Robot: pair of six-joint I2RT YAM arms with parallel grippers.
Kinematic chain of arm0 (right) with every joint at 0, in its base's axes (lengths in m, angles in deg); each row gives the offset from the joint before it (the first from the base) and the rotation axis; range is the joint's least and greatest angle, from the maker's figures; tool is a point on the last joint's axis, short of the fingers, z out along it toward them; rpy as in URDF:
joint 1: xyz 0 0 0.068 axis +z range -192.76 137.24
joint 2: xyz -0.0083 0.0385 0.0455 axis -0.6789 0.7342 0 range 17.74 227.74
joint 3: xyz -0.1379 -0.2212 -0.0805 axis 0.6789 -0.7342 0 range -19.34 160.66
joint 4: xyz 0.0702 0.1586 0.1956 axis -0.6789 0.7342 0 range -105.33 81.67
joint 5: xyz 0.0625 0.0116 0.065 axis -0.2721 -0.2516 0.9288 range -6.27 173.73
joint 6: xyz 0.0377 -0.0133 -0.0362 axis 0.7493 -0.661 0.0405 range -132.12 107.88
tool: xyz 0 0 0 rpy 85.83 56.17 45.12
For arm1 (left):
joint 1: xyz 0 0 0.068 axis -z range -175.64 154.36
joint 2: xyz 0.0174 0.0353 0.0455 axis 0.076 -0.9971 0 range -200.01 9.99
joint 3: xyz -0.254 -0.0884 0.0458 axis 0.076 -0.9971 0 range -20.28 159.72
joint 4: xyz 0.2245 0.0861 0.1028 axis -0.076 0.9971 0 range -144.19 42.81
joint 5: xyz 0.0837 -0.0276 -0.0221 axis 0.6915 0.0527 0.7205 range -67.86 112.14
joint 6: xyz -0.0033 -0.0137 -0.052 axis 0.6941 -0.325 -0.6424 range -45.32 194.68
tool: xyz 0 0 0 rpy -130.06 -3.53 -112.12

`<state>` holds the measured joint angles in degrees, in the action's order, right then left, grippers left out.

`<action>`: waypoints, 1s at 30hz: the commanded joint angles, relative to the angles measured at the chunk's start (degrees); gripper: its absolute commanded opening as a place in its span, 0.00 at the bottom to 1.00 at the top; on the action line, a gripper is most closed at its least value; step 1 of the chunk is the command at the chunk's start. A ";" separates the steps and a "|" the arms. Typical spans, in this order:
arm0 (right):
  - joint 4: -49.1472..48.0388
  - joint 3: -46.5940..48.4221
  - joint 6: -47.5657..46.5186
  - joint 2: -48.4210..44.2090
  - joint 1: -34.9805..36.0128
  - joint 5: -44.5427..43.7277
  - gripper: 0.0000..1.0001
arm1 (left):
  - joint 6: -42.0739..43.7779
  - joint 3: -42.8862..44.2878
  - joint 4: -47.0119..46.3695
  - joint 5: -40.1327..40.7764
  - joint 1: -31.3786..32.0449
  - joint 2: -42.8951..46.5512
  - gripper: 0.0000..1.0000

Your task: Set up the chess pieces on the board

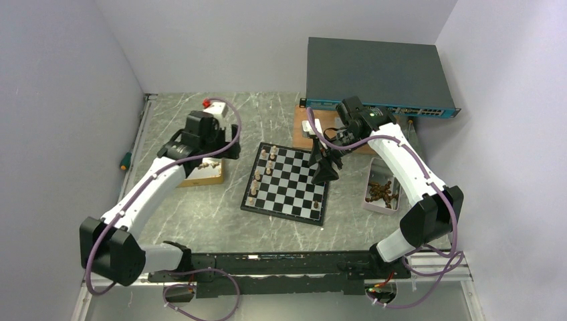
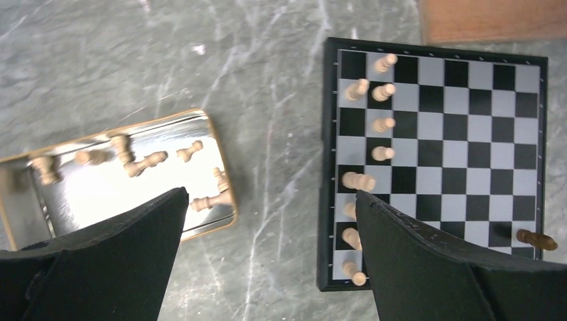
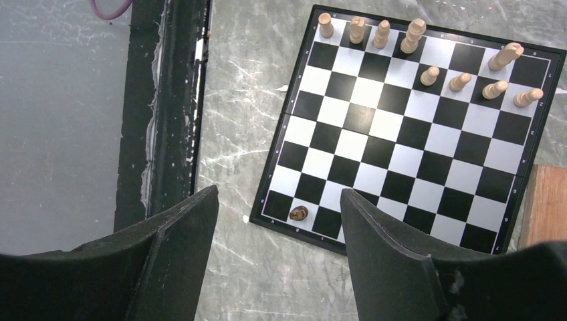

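Light pieces (image 2: pixel 145 163) are lying loose in the open tin tray. My empty left gripper should keep going toward the tray (image 1: pixel 208 173) with its fingers open until they are on both sides of a light piece.
The board (image 1: pixel 294 180) lies in the middle of the table. Several light tan chess pieces (image 1: pixel 262 170) stand in its two left columns, and one dark brown piece (image 1: pixel 315 202) stands near its front right corner. My left gripper (image 1: pixel 224 150) is open and empty, above the bare table between the tin tray and the board's left edge (image 2: pixel 271 194). My right gripper (image 1: pixel 325 172) is open and empty above the board's right edge. In the right wrist view (image 3: pixel 279 194) the dark piece (image 3: pixel 299 213) stands between its fingers, well below them. The board (image 3: pixel 401 127) stretches beyond.
A shiny tin tray (image 2: pixel 87 194) left of the board holds several loose light pieces. A pale tray (image 1: pixel 369 200) right of it holds dark pieces. A brown wooden plank (image 1: pixel 321 127) and a network switch (image 1: pixel 374 77) sit behind the board. A screwdriver (image 1: pixel 124 160) lies at far left.
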<state>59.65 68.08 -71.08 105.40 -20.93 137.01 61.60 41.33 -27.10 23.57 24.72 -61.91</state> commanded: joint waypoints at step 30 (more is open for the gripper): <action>-5.18 -1.61 3.49 -0.31 -0.34 -0.56 0.70 | -6.26 -12.89 -6.88 -13.93 -22.92 1.96 0.98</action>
<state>56.40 66.72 -68.00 105.40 -20.98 136.09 56.00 28.74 -31.08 12.14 2.43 -59.26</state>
